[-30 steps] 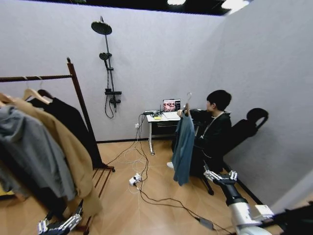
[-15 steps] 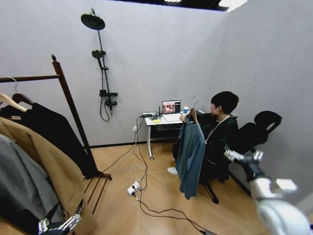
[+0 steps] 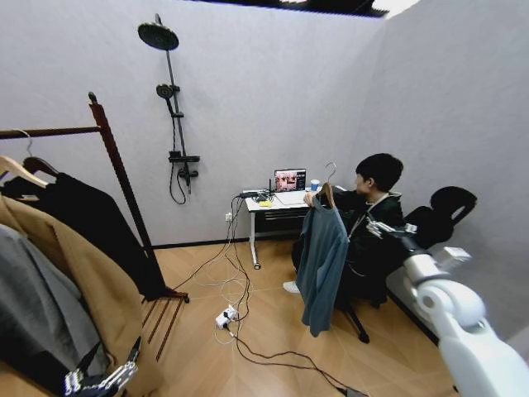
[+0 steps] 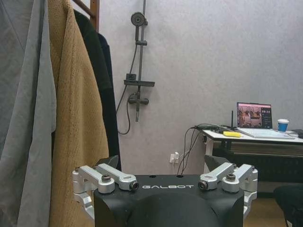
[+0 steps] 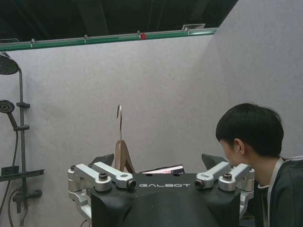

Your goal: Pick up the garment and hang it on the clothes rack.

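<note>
The garment's shoulders [image 3: 322,263] hang over the wooden hanger [image 3: 328,196], so the garment will stay on the hanger and swing along when I take it to the rack.
A seated person's hand holds up the garment [image 3: 321,260], a dark teal long-sleeved top on a wooden hanger with a metal hook [image 3: 331,170]. My right gripper [image 3: 382,230] is raised just right of it, open and apart from it. In the right wrist view the hanger [image 5: 122,152] rises beyond the open right gripper [image 5: 161,165]. The clothes rack [image 3: 116,169], dark reddish-brown wood, stands at the left. My left gripper [image 3: 99,380] hangs low beside it, and the left wrist view shows the left gripper [image 4: 163,172] open and empty.
A tan coat [image 3: 99,289], a grey hoodie [image 3: 33,306] and a black coat [image 3: 91,219] hang on the rack's bar, with free space at its right end. Cables and a power strip [image 3: 225,317] lie on the wooden floor. A desk with a laptop [image 3: 289,179] and a wall shower fixture [image 3: 175,124] stand behind.
The whole view has shifted as the camera moved. My right arm has risen from around lap height to the seated person's chest height, closer to the garment. The left gripper stays low.
</note>
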